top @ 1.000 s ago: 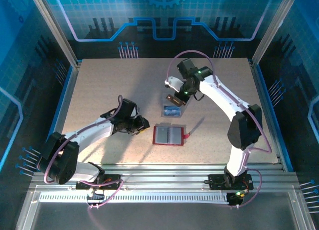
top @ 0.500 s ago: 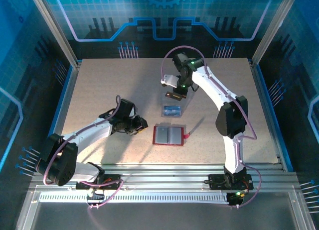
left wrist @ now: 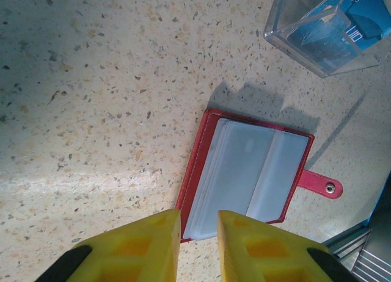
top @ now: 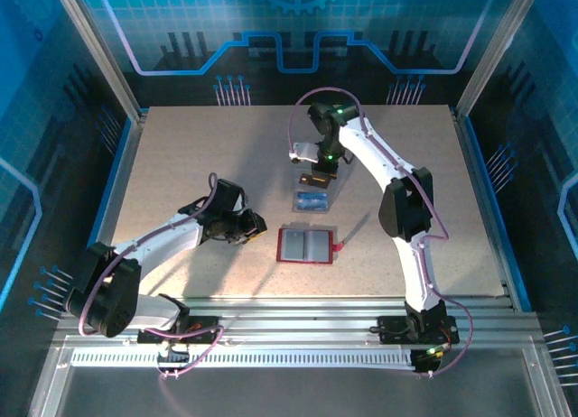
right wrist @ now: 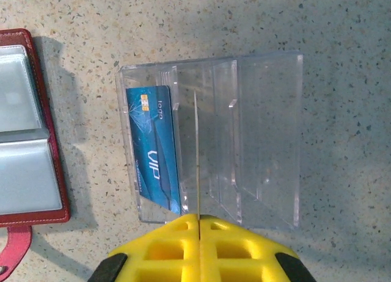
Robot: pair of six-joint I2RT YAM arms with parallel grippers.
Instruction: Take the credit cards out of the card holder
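Note:
The thin credit card (right wrist: 197, 151) is upright and in line with the clear box's empty middle slot (right wrist: 215, 141), so my right gripper should keep lowering it and let go of it inside.
The red card holder (top: 305, 245) lies open on the table, greyish pockets up, its tab (left wrist: 321, 185) sticking out to the right. My left gripper (top: 253, 226) hovers just left of it, jaws a little open with nothing between them (left wrist: 198, 218); the card holder's (left wrist: 250, 172) near edge shows through the gap. My right gripper (top: 316, 175) is shut on a thin credit card (right wrist: 197, 154), seen edge-on and standing upright over a clear slotted box (right wrist: 263, 141). A blue credit card (right wrist: 153, 148) stands in the box's front slot.
The clear box (top: 312, 200) sits just behind the card holder (right wrist: 24, 160), near the table's middle. Blue walls and metal rails bound the table on all sides. Bare speckled tabletop stretches to the left and far right.
The right arm has swung left and its wrist has shifted slightly left over the clear box, still holding the card. The left arm and the card holder have not moved.

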